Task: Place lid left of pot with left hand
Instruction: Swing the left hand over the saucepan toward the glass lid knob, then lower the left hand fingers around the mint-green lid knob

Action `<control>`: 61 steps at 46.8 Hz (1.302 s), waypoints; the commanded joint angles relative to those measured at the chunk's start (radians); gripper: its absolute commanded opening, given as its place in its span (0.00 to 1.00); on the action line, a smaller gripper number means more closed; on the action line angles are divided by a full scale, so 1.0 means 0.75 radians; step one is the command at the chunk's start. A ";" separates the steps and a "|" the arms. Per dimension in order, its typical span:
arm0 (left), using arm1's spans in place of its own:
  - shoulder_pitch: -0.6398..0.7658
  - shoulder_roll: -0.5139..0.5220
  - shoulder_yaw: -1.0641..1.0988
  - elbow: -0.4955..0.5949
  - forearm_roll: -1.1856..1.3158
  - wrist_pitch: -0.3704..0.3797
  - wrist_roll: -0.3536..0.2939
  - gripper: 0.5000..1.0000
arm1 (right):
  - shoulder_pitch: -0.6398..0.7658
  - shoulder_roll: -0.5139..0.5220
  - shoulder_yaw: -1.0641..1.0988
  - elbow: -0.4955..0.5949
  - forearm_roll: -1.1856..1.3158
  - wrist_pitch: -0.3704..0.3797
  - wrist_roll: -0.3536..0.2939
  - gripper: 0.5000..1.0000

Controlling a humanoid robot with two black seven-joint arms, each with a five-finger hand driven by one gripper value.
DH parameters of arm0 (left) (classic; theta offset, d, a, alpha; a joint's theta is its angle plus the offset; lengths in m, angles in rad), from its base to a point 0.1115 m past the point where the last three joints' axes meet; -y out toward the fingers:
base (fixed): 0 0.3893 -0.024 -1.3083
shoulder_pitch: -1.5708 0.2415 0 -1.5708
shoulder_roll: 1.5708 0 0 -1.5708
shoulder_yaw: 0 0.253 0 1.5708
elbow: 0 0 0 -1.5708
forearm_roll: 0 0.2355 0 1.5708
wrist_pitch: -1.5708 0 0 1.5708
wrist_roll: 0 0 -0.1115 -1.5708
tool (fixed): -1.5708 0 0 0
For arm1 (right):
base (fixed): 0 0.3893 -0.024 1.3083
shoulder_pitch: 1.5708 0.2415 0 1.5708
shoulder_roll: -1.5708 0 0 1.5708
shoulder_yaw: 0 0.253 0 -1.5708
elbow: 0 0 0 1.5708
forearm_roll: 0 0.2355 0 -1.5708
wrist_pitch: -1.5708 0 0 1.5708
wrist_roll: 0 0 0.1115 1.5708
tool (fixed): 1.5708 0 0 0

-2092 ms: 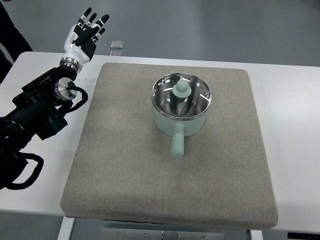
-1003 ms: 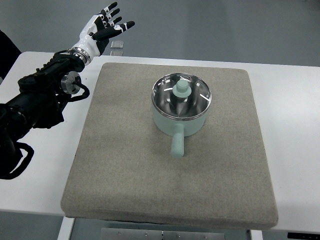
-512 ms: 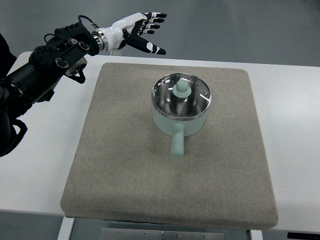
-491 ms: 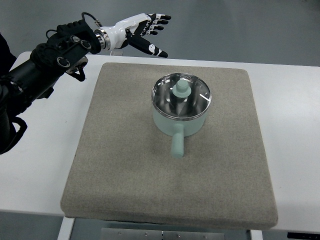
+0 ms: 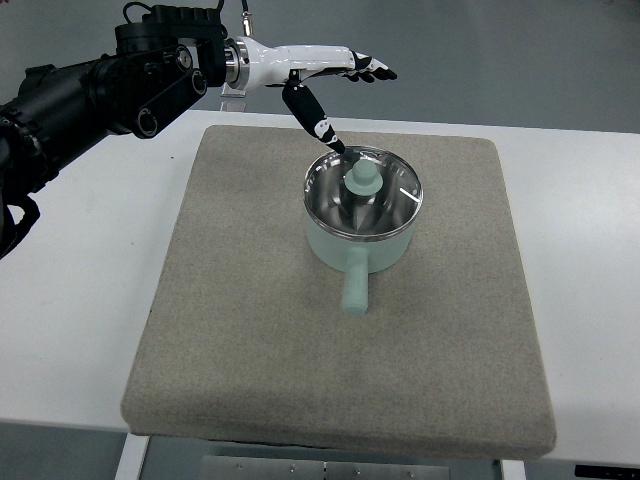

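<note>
The thumb of my left hand points at the lid's far rim (image 5: 354, 151), and the hand's fingers reach past the pot, so next I turn the hand to straddle the lid's mint knob (image 5: 364, 178).
A mint-green pot (image 5: 358, 248) with a short handle pointing toward me stands on the grey mat (image 5: 250, 330). Its glass lid (image 5: 385, 195) with a mint knob (image 5: 363, 181) sits on the pot. My left hand (image 5: 335, 95) hovers above and behind the pot's far-left rim, open, fingers stretched to the right and the thumb (image 5: 312, 115) pointing down toward the rim. It holds nothing. The black left arm (image 5: 110, 85) comes in from the upper left.
The mat lies on a white table (image 5: 80, 300). A small clear block (image 5: 232, 98) stands at the table's far edge, behind the arm. Bare mat stretches left of the pot and in front of it.
The left hand has swung from the table's far-left corner to the right, turning palm down, and now reaches over the far-left rim of the pot. Pot and lid have not moved.
</note>
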 commanded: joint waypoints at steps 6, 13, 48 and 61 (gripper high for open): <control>-0.137 -0.002 0.219 0.000 0.000 0.002 0.000 0.98 | 0.000 0.000 0.000 0.000 0.000 0.000 0.000 0.85; -0.184 -0.004 0.290 0.000 0.015 0.000 0.000 0.98 | 0.000 0.000 0.000 0.000 0.000 0.000 0.000 0.85; -0.240 -0.072 0.378 -0.147 0.127 0.084 0.000 0.98 | 0.000 0.000 0.000 0.000 0.000 0.000 0.000 0.85; -0.287 -0.078 0.376 -0.168 0.246 0.086 0.000 0.98 | 0.000 0.000 0.000 0.000 0.000 0.000 0.000 0.85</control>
